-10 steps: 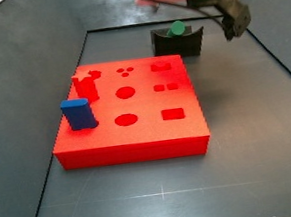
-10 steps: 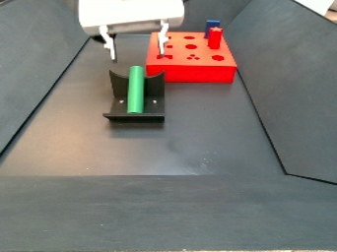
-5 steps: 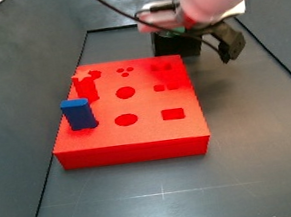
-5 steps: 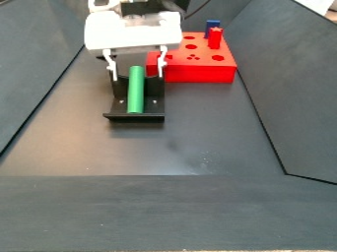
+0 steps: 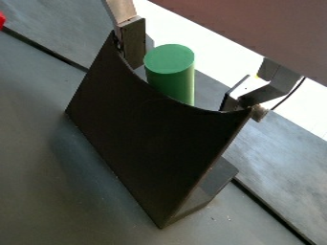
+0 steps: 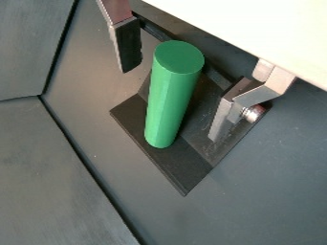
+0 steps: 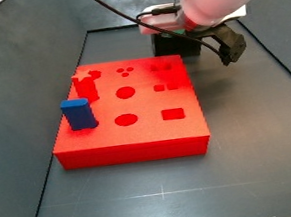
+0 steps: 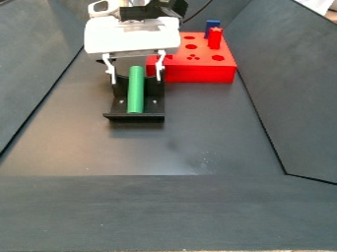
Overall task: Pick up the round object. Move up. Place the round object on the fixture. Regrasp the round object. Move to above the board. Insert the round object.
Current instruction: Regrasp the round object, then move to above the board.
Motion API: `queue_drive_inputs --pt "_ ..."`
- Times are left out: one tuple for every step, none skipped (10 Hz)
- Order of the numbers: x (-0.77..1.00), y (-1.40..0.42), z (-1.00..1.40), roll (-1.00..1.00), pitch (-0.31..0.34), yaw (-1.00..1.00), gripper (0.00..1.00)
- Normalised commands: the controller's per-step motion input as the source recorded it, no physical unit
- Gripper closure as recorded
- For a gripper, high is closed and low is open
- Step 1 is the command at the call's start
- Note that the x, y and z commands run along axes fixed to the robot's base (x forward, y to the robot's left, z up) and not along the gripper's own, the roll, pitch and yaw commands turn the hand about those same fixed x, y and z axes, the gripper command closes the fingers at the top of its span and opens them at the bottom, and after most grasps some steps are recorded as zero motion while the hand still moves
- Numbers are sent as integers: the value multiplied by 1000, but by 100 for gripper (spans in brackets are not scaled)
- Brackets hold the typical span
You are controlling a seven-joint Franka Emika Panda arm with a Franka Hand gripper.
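The green round object (image 5: 170,74) is crossed by the dark fixture's curved rim (image 5: 179,105), so a longer, hidden stem of the round object should come into view when I lift.
The round object, a green peg (image 8: 134,91), leans in the notch of the dark fixture (image 8: 134,112), beside the red board (image 8: 199,61). In both wrist views the peg (image 5: 173,69) (image 6: 169,96) rests between my fingers with a gap on each side. My gripper (image 8: 132,67) (image 5: 185,77) (image 6: 174,100) is open, lowered astride the peg's far end. In a side view the gripper (image 7: 208,48) and arm hide the peg and most of the fixture (image 7: 168,45) behind the board (image 7: 129,113).
A blue block (image 7: 78,113) and a red peg (image 7: 86,86) stand in the board's left holes. Round, square and other shaped holes (image 7: 128,118) lie open in its top. Sloping dark walls (image 8: 53,69) close the floor in on both sides.
The gripper has come down from above the fixture until its open fingers straddle the peg. Since half a second ago it has barely moved. The peg has not shifted.
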Motion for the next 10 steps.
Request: queue_drive_inputs --pt "12 -1 -175 57 12 -23 0" --pt "0 0 0 0 0 0 100" --pt "-16 -156 1000 185 -142 311 100" --pt "-20 -158 1000 169 -146 278 100" --pt "-19 -153 1000 145 -159 232 100" --pt "-18 -143 1000 83 -177 145 100" --pt "-20 -140 1000 50 -184 89 100" --pt "-24 -136 1000 34 -183 59 100" --pt "-34 -128 1000 3 -162 -6 100" --pt "-36 -126 1000 -8 -149 -29 100"
